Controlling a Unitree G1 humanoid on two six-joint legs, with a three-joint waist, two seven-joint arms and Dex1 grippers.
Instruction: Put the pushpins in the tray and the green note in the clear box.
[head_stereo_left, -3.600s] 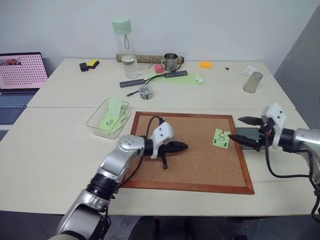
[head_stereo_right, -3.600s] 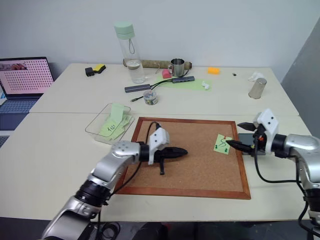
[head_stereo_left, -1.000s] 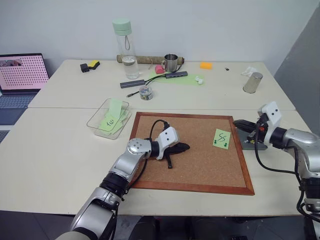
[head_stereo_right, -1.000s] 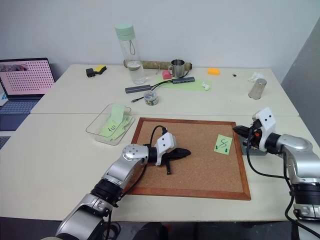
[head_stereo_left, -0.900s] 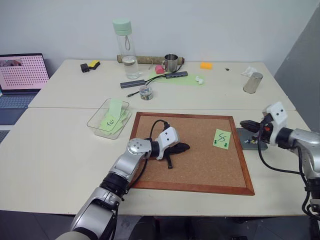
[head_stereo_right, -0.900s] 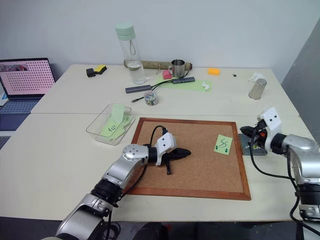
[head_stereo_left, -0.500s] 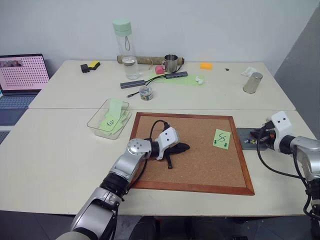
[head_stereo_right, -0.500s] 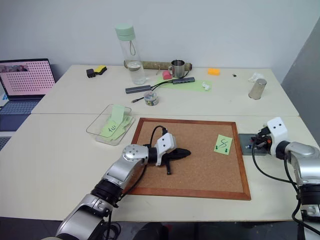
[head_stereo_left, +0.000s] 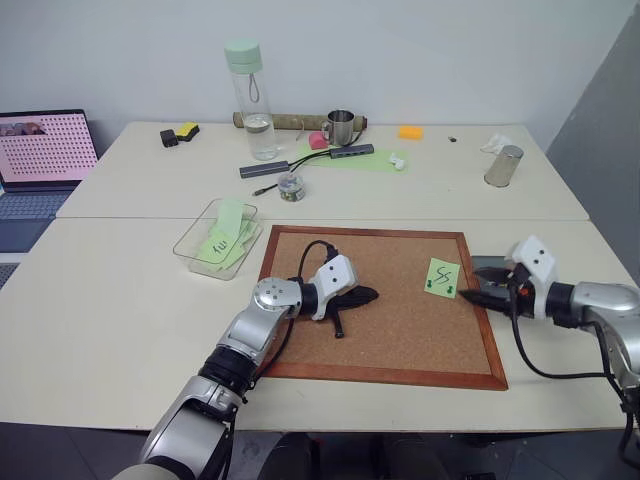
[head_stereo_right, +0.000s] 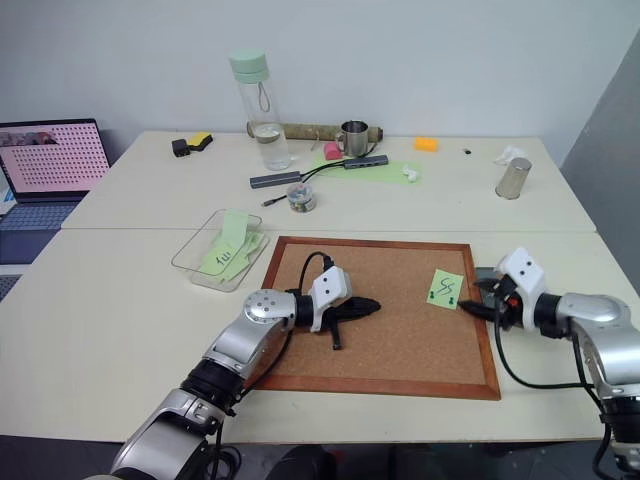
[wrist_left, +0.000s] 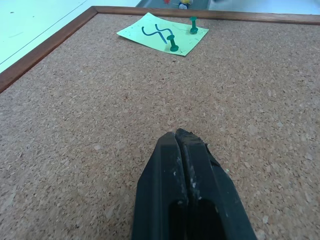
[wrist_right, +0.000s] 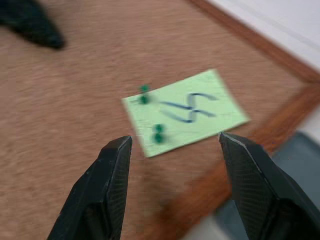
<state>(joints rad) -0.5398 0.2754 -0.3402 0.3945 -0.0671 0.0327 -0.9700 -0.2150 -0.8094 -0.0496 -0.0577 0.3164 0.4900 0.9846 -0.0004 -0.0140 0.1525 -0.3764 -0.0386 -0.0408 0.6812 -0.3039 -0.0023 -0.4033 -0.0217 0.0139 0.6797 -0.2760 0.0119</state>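
Observation:
The green pushpin goes through the green note close to its edge. I expect the note to stay on the corkboard when I lift this first pushpin out, because a second green pushpin also holds it.
The green note with its black squiggle lies at the right side of the corkboard, with two green pushpins stuck in it. My right gripper is open, low over the board's right frame, pointing at the note. The dark grey tray sits just behind the gripper on the table, partly hidden by it. My left gripper is shut and empty, resting on the cork mid-board. The clear box stands left of the board.
Several green notes lie in the clear box. On the far table stand a water bottle, a steel mug, a small jar, cables and a metal cup. A laptop sits at the far left.
My right gripper was shut over the tray, then opened and swung back left and down to the note. The two green pins on the note are still there. The left arm stayed still.

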